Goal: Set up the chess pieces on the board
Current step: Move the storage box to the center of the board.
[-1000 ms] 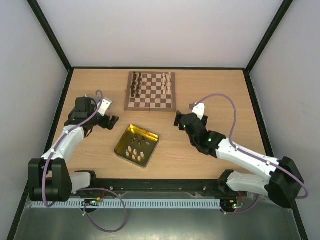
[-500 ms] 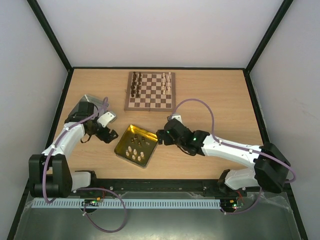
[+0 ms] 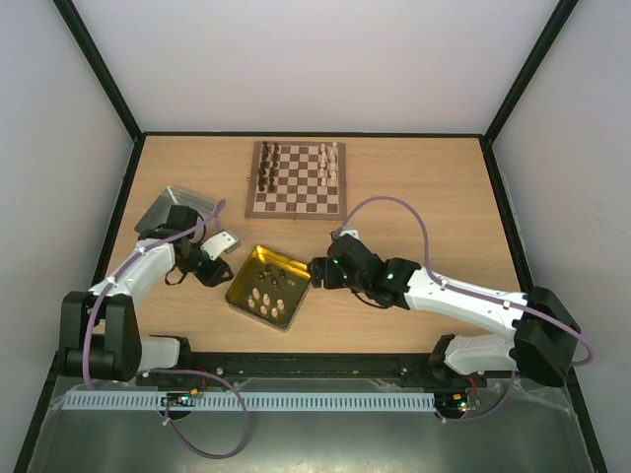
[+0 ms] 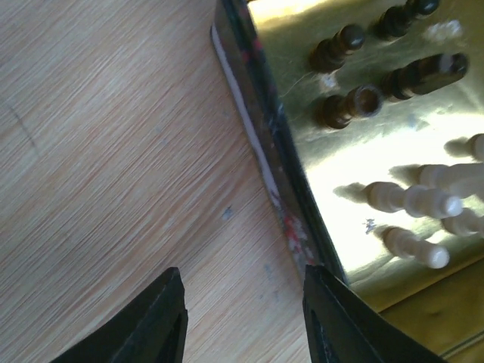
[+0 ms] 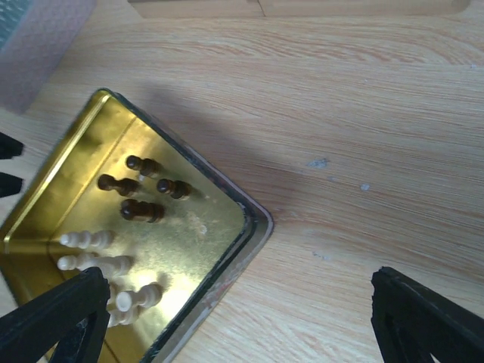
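Observation:
The gold tray point(image 3: 268, 286) sits crooked beside the robot's left gripper, so next the right gripper grips the opposite rim point(image 3: 301, 296), helps turn the tray straight and pulls it over.
The board point(image 3: 296, 180) lies at the table's far middle, with dark chess pieces point(image 3: 266, 169) along its left side and cream ones point(image 3: 328, 168) along its right. More pieces lie in a gold tin tray point(image 3: 268, 286): dark ones point(image 5: 144, 210) point(image 4: 352, 106) and cream ones point(image 5: 91, 261) point(image 4: 412, 200). My left gripper point(image 3: 215, 273) point(image 4: 246, 321) is just left of the tray, jaws partly apart over bare wood, its right finger point(image 4: 333, 318) at the tray's rim point(image 4: 261, 144). My right gripper point(image 3: 315, 273) point(image 5: 242, 321) stands wide open astride the tray's right corner point(image 5: 257, 219), holding nothing.
A grey metal lid point(image 3: 182, 204) point(image 5: 38, 45) lies at the left, behind the left arm. The board's near edge point(image 5: 302, 7) shows at the top of the right wrist view. Black rails border the table point(image 3: 424, 197).
The right arm swung left and low to the tray's right corner. The left gripper came down toward the tray's left edge and its jaws narrowed.

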`<state>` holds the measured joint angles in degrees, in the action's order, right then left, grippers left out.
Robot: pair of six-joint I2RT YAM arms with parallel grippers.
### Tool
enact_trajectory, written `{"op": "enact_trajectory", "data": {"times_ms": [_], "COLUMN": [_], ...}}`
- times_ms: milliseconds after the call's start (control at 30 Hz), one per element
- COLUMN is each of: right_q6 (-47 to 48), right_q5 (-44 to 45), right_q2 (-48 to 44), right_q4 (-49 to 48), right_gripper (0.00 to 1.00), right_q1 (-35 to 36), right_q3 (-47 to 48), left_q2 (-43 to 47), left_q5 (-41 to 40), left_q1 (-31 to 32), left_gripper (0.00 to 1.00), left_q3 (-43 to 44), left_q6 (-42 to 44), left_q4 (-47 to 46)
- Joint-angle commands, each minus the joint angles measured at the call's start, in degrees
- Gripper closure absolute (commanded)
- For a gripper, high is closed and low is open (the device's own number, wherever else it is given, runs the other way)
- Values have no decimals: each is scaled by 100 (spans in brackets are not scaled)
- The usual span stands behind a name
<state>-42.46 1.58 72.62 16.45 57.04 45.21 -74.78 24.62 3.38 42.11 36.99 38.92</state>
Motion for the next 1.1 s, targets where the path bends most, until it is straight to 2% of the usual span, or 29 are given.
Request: {"op": "enact_trajectory", "data": {"times_ms": [0,67,233,600,767,1067], "right_q6": [-99,-109,-152,-47,147,363], "right_q5": [-151,-149,-212,-238,-435,-541], "right_q2": [-284,-330,-376,-410,-243,-50], "right_q4": [129,132,47,469,651,898], "right_gripper": [9,9,9,9,12,41], "right_q1": [30,27,28,39,39,-29], "right_q3": [-143,-204,-362,-101,36,143], "left_q2": [58,112,-55,-504,-771,-995], "left_q5": [-456,-549,-520,164,410,682], "left_q1": [14,14,33,324,610,1419], "left_gripper": [57,64,97,98,98,98], "left_q3": [-198,-226,-263,176,391,542], "left_q6": [11,16,36,720,820,484], "left_q4": [-109,-144,-124,991,1236,1129]}}
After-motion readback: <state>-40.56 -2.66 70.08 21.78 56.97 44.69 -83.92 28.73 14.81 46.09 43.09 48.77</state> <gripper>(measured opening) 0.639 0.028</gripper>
